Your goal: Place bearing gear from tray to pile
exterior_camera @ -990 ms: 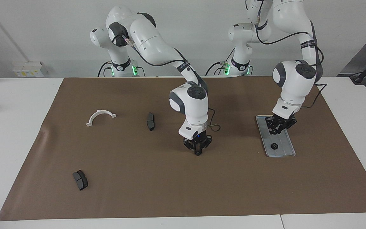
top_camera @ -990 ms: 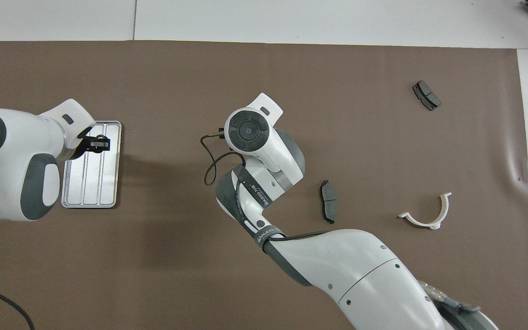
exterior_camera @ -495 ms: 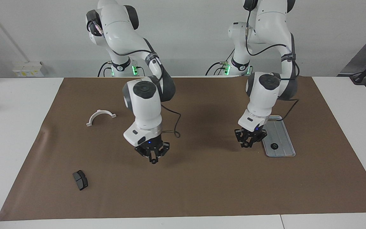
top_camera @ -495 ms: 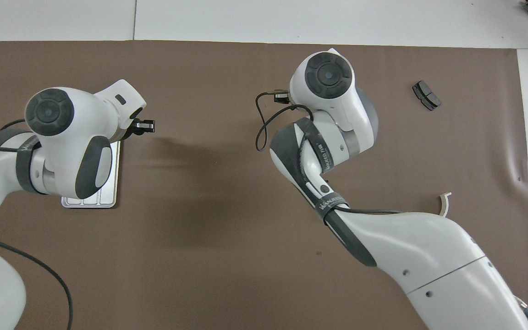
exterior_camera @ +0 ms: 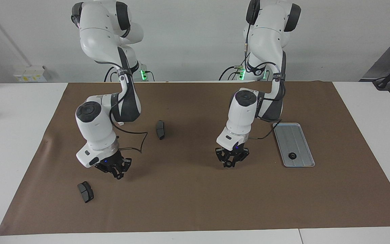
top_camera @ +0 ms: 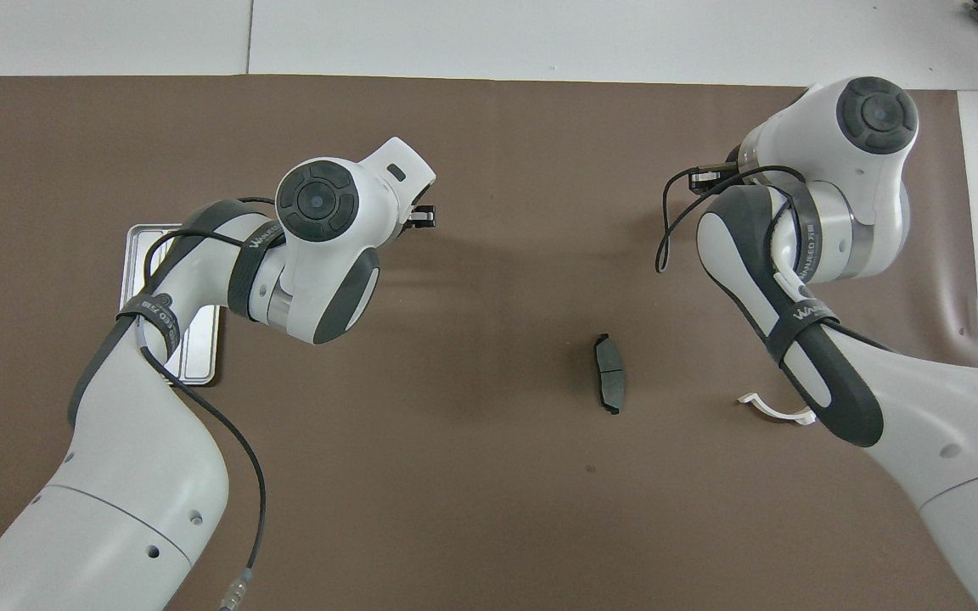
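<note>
The robot's right gripper should continue to lower the black bearing gear until it rests on the brown mat (exterior_camera: 118, 181), because the mat under that gripper lies clear of the dark brake pad (exterior_camera: 86, 191).
The silver-grey ridged tray (exterior_camera: 296, 135) lies on the brown mat toward the left arm's end; part of it shows in the overhead view (top_camera: 143, 240). One small black bearing gear (exterior_camera: 292, 156) sits in the tray at the end farther from the robots. My left gripper (exterior_camera: 230, 163) hangs low over bare mat beside the tray, toward the table's middle; its tip shows in the overhead view (top_camera: 423, 218). My right gripper (exterior_camera: 115, 171) is low over the mat next to a dark brake pad (exterior_camera: 85, 191). No pile of gears shows.
A second dark brake pad (exterior_camera: 160, 129) lies near the mat's middle and shows in the overhead view (top_camera: 609, 383). A white half-ring (top_camera: 773, 411) lies toward the right arm's end, mostly hidden by that arm. The brown mat (exterior_camera: 195, 203) covers the white table.
The left gripper has left the tray and moved toward the table's middle. The right gripper has swept from the middle toward its own end, beside the brake pad. The gear in the tray has stayed put.
</note>
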`<act>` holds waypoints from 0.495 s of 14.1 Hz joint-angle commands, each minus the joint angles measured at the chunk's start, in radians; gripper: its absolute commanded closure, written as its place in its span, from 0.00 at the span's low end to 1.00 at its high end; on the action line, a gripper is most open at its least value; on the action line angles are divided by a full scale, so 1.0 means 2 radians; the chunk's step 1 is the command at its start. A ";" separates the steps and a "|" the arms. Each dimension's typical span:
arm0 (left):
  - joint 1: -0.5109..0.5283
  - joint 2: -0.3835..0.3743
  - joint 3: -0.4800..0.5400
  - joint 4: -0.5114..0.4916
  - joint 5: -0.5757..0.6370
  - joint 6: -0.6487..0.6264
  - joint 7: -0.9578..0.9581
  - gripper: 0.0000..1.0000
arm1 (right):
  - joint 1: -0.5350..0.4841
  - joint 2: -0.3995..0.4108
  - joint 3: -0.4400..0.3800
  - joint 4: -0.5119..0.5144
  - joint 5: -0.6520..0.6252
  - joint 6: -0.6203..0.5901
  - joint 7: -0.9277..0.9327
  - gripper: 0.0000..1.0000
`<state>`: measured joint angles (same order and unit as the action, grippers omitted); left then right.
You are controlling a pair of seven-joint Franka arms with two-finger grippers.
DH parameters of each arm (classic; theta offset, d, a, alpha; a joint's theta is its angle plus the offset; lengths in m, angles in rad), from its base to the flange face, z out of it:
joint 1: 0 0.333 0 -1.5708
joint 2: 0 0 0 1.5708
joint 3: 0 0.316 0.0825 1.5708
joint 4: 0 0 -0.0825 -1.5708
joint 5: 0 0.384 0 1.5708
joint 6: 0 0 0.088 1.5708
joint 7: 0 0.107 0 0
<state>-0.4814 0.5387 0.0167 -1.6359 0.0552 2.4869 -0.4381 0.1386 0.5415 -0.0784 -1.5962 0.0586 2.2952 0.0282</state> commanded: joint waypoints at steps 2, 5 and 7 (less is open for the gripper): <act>-0.009 0.011 0.005 0.006 0.003 0.031 -0.008 1.00 | -0.015 -0.021 0.009 -0.050 0.021 0.023 -0.022 1.00; -0.025 0.009 0.005 -0.010 0.003 0.046 -0.006 0.73 | -0.014 -0.025 0.009 -0.098 0.021 0.079 -0.021 0.93; -0.026 0.009 0.005 -0.011 0.003 0.048 -0.004 0.37 | -0.013 -0.026 0.009 -0.099 0.021 0.079 -0.019 0.66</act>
<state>-0.5248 0.5612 0.0134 -1.6444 0.0551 2.5582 -0.4384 0.1212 0.5284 -0.0714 -1.7354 0.0771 2.4313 0.0079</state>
